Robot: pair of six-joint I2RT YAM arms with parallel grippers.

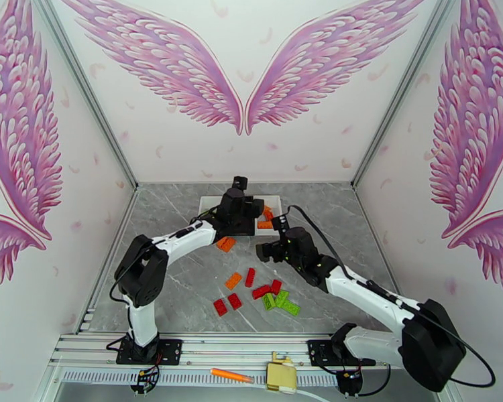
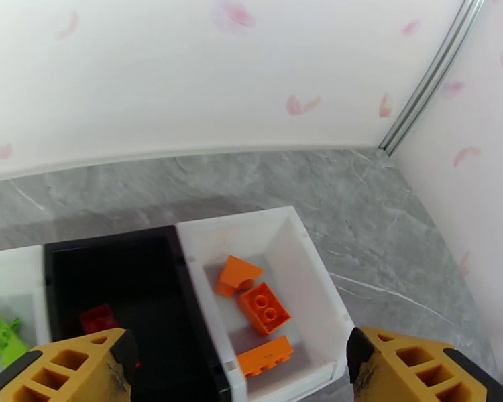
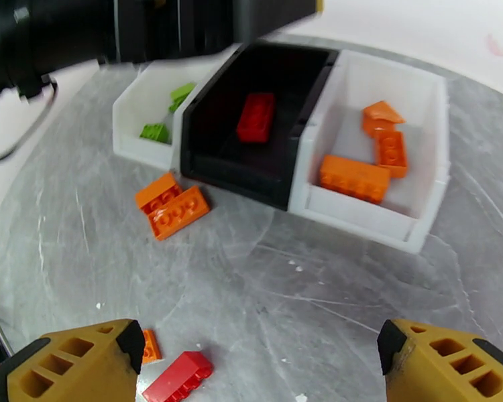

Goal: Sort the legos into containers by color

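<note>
Next, my right gripper takes the nearer orange brick only after my left arm pulls back, as it should, because that arm is reaching over the trays close to the two orange bricks.
Three trays stand side by side at the back. The left white tray (image 3: 134, 118) holds green legos (image 3: 155, 132). In the black tray (image 3: 251, 172) lies a red brick (image 3: 255, 116). The right white tray (image 2: 298, 252) holds three orange bricks (image 2: 265, 308). My left gripper (image 2: 238, 360) hovers open above the trays (image 1: 250, 210), nothing between its fingers. My right gripper (image 3: 261, 350) is open over the table in front of the trays (image 1: 263, 250). Two orange bricks (image 3: 172, 206) lie just before the trays. Loose red, orange and green legos (image 1: 261, 291) are scattered nearer the arms.
An orange marker-like stick (image 1: 231, 376) and a small yellow block (image 1: 280, 376) rest on the front rail beyond the table edge. Walls close the table on the left, right and back. The right arm's cable (image 1: 318, 229) arcs above the table.
</note>
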